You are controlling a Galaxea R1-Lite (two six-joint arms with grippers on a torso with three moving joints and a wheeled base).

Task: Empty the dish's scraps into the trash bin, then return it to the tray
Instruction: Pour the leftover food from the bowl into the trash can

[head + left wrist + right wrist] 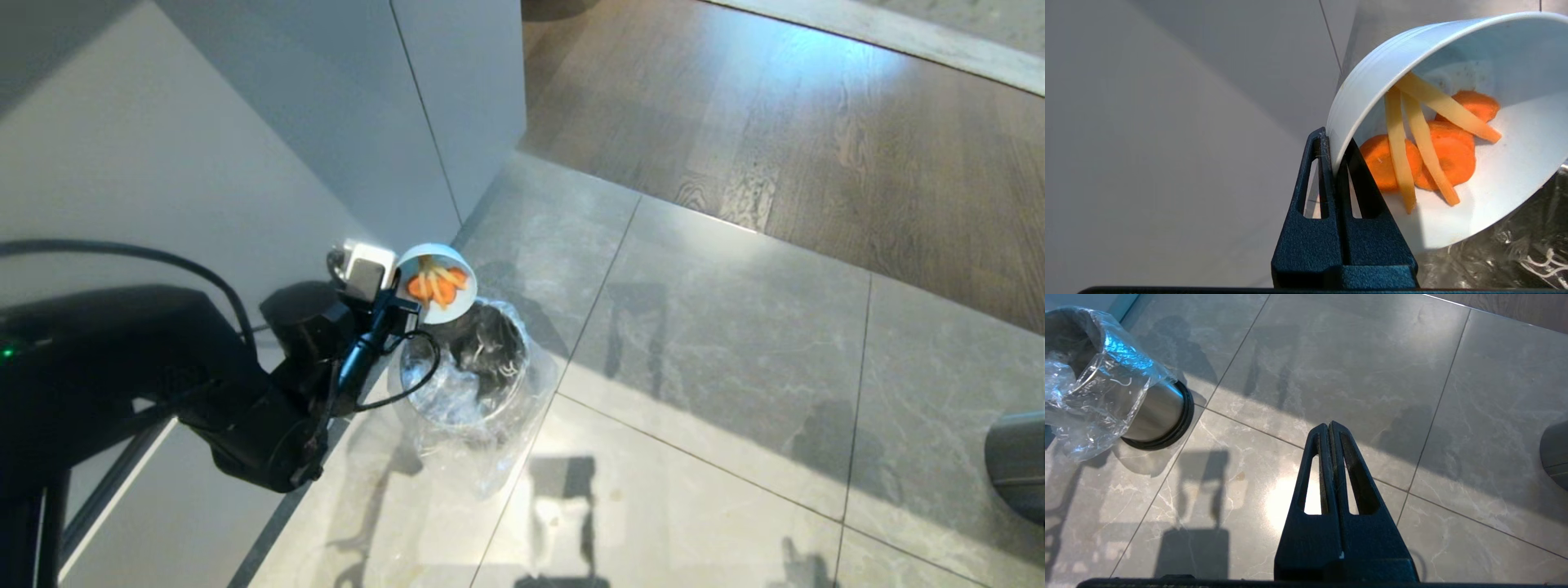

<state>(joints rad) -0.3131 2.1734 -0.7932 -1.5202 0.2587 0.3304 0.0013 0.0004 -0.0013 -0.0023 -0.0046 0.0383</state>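
The scraps (438, 284) are sitting inside the dish because its opening points too far up, so the robot's left gripper should turn the dish further over the trash bin's opening (482, 345).
My left gripper (398, 304) (1333, 143) is shut on the rim of the dish (457, 265) (1372, 77), a small white bowl tipped steeply on its side. The scraps (437, 286) (1429, 151), orange carrot slices and pale yellow sticks, still cling inside it. The dish hangs over the far rim of the trash bin (469, 371) (1159, 412), a shiny steel bin with a crinkled clear bag liner (1515, 249) over its rim. The tray is out of view. My right gripper (1329, 425) is shut on nothing, held above the floor tiles.
A grey cabinet wall (245, 163) stands close behind the bin and my left arm. Grey stone tiles (694, 367) spread to the right, with wooden flooring (816, 122) beyond. A dark grey rounded object (1016, 465) (1555, 451) sits at the right edge.
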